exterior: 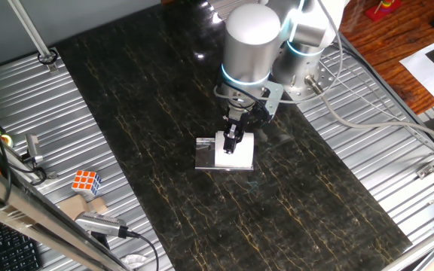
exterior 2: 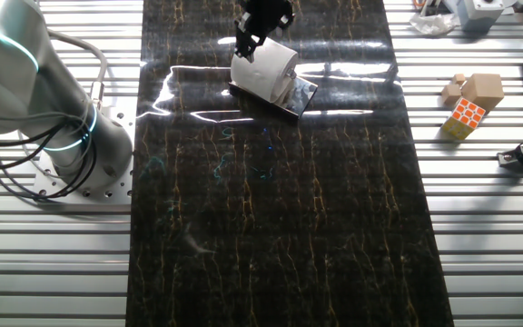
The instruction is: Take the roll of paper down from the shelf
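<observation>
My gripper will pull the roll of paper [exterior: 238, 153], which has an empty part of the shelf [exterior: 205, 155] beside it, so the roll will slide along and off that end of the shelf.
The white roll of paper [exterior: 236, 154] lies on the shiny metal shelf [exterior: 204, 162] in the middle of the dark marbled table. In the other fixed view the roll [exterior 2: 263, 71] rests on the shelf [exterior 2: 305, 96] near the table's far end. My gripper [exterior: 233, 139] points down onto the roll's top, its dark fingers [exterior 2: 243, 38] close together there. The jaws look nearly shut, and the roll still rests on the shelf. The fingertips are partly hidden behind the roll.
A coloured puzzle cube [exterior: 86, 181] and wooden blocks [exterior 2: 482, 88] sit on the ribbed metal surface beside the table. The cube also shows in the other fixed view [exterior 2: 467, 115]. The arm's base [exterior 2: 80, 145] stands at the table's side, with cables around it.
</observation>
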Available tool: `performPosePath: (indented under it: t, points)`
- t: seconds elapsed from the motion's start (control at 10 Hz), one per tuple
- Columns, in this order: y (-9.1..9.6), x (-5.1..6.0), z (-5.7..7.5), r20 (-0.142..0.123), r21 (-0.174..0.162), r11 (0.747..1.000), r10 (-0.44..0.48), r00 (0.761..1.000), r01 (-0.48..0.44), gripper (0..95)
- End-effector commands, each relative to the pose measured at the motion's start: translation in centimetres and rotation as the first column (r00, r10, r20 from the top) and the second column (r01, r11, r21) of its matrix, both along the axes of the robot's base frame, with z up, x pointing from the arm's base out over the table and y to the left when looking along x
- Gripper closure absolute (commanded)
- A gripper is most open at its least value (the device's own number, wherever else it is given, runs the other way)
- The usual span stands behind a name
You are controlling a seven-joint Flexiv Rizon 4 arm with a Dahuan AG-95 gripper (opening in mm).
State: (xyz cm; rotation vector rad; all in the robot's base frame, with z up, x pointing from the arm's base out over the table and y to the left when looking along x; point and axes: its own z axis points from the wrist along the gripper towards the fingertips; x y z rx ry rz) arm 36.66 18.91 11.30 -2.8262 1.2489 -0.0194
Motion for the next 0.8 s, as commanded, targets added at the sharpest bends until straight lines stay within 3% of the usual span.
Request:
performPosePath:
  t: [0.1, 0.2, 0.3, 0.5, 0.6, 0.8]
  points:
    - [-0.01, 0.04, -0.54, 0.004, 0.005, 0.999, 0.041, 0.999, -0.041, 38.0]
    - [-0.01, 0.04, -0.64, 0.007, 0.004, 0.999, 0.045, 0.999, -0.045, 38.0]
    - [-0.01, 0.05, -0.7, 0.024, 0.002, 0.999, 0.049, 0.998, -0.049, 19.0]
    - [0.0, 0.07, -0.73, 0.037, 0.001, 0.998, 0.058, 0.998, -0.058, 19.0]
    - [0.0, 0.12, -0.72, 0.056, 0.001, 0.998, 0.069, 0.996, -0.069, 19.0]
    - [0.01, 0.13, -0.76, 0.056, 0.001, 0.998, 0.067, 0.996, -0.067, 19.0]
